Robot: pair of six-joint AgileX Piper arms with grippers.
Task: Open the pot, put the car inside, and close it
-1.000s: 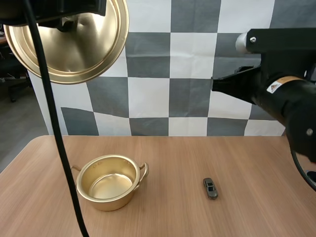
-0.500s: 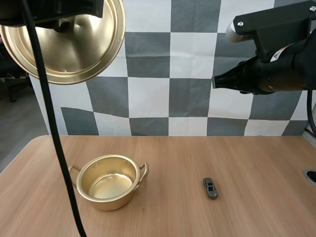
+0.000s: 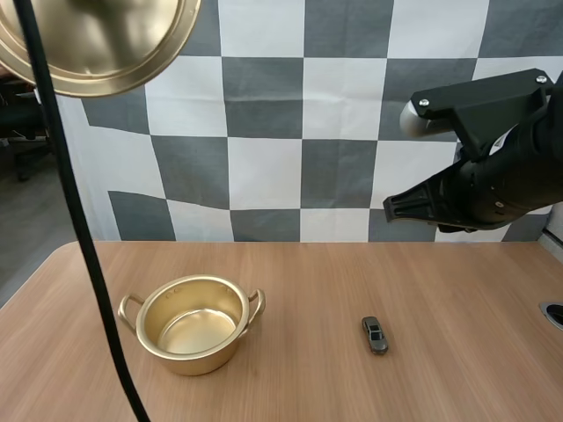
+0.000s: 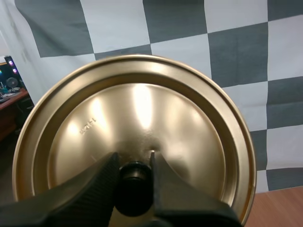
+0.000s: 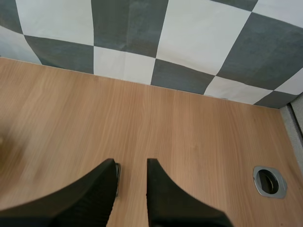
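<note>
The gold pot [image 3: 194,327] rests loose on smooth wood with both handles free [image 3: 257,305]. I expect it to slide a little as I lower the car inside.
The gold pot [image 3: 192,323] stands open on the table's left half, with nothing inside. Its gold lid [image 3: 97,44] hangs high above the table's left side. In the left wrist view my left gripper [image 4: 134,163] is shut on the lid's black knob [image 4: 134,184], and the lid's [image 4: 142,123] top faces the camera. A small dark toy car [image 3: 375,335] lies on the table right of the pot. My right gripper [image 3: 393,209] hovers well above and in front of the car. Its fingers stand apart [image 5: 131,163], and the car [image 5: 117,182] peeks out beside one finger.
A round metal grommet hole [image 5: 269,180] sits in the wooden table near its right edge [image 3: 554,314]. Bare wood lies between the pot and the car.
The lid has risen and shifted left, partly out of the high view. My right arm has swung down and tilted toward the table above the car.
</note>
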